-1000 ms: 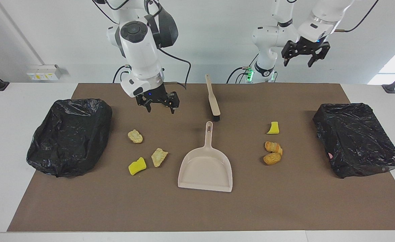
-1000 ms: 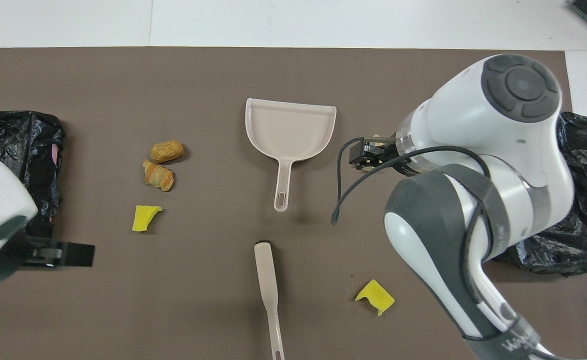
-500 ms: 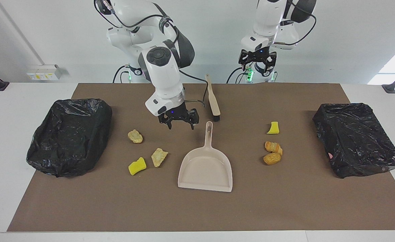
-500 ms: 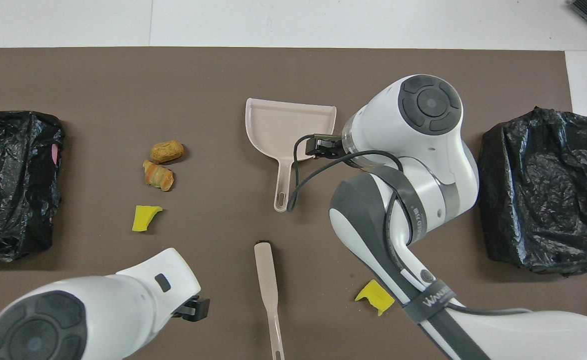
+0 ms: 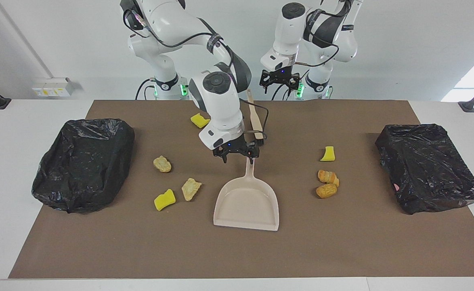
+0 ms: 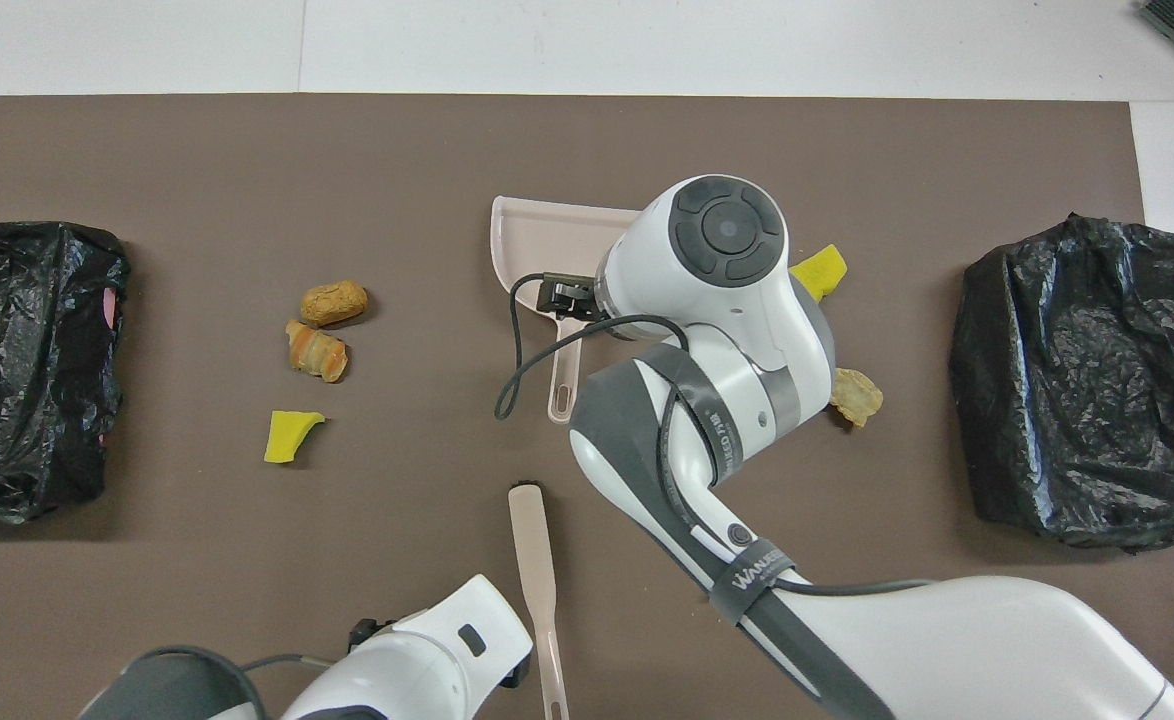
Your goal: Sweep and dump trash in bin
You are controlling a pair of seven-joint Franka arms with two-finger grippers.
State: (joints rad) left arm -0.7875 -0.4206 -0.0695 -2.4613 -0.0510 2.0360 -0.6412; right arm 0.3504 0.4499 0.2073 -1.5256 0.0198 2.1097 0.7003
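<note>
I carry on moving my left gripper toward the brush handle [image 6: 553, 674] and close it across the handle, since the handle is clear of the dustpan and its end is toward the robots.
The trash lies in two groups on the brown mat. Toward the right arm's end are two yellow chunks [image 5: 200, 120] [image 5: 164, 199] and two tan lumps [image 5: 162, 163] [image 5: 191, 188]. Toward the left arm's end lie a yellow piece [image 5: 328, 154] [image 6: 292, 435] and two orange-brown lumps [image 5: 328, 176] [image 5: 326, 190]. A bin lined with a black bag stands at each end [image 5: 83, 161] [image 5: 428, 165]. My right gripper [image 5: 239, 159] hangs open just over the handle end of the beige dustpan [image 5: 247, 202]. My left gripper [image 5: 280, 87] is open, up over the handle tip of the brush [image 6: 535, 570].
The dustpan [image 6: 537, 240] lies mid-mat with its mouth pointing away from the robots. The brush [image 5: 255, 119] lies between it and the robots, partly covered by my right arm. White table shows around the mat [image 5: 342, 250].
My right gripper has travelled from beside the tan lumps to the dustpan handle and come lower. My left gripper has swung in from the left arm's end to above the brush handle.
</note>
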